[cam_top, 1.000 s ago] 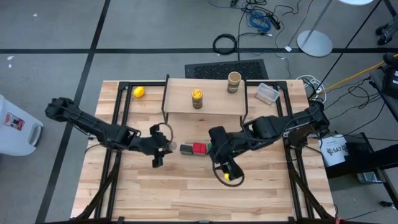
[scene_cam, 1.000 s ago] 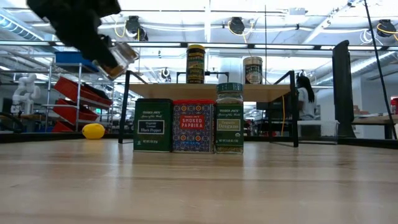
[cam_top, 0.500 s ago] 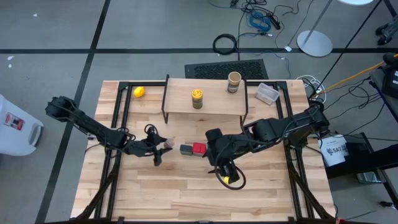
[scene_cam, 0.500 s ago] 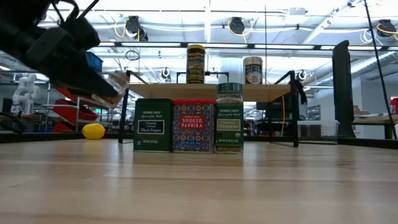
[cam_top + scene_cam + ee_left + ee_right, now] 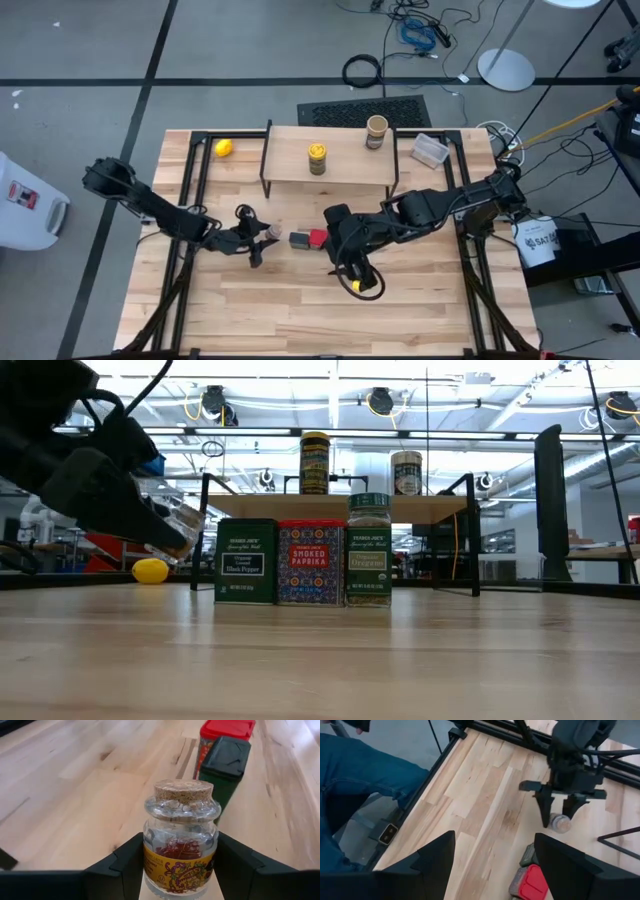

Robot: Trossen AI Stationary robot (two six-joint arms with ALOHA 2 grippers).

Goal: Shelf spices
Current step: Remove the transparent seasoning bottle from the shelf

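Note:
The robot's left gripper has the small jar (image 5: 184, 528) at a tilt, so it should stand the jar upright short of the dark box, move back, and then nudge the jar over with closed fingers.
My left gripper (image 5: 262, 234) is shut on the tiny cork-stoppered glass jar (image 5: 180, 840), just left of the dark box (image 5: 299, 239) and the red tin (image 5: 319, 238); the jar also shows in the low view (image 5: 178, 525). The green-lidded jar (image 5: 369, 550) stands beside the red tin. The yellow-lidded jar (image 5: 317, 158) and the tan-topped jar (image 5: 376, 131) stand on the shelf's plank (image 5: 340, 165). My right gripper (image 5: 495, 865) is open and empty, just right of the tins (image 5: 340, 252). My left gripper pinches the small jar's glass body (image 5: 150, 847) between its two fingers (image 5: 125, 867), below the neck and the cork. The fingers slant down from the table's left. The jar sits tilted and is lifted clear of the table.
A yellow lemon-like ball (image 5: 224, 148) lies at the far left and a clear tub (image 5: 430, 150) at the far right. Black frame rails (image 5: 190, 200) run along both sides. Bare wood lies toward the near edge (image 5: 300, 310). A person's blue-clad leg (image 5: 365, 775) shows beyond the table.
My left gripper has come down with the small jar, from about shelf-top height to beside the dark box, and has tipped. My right gripper has shifted a little toward the table's left.

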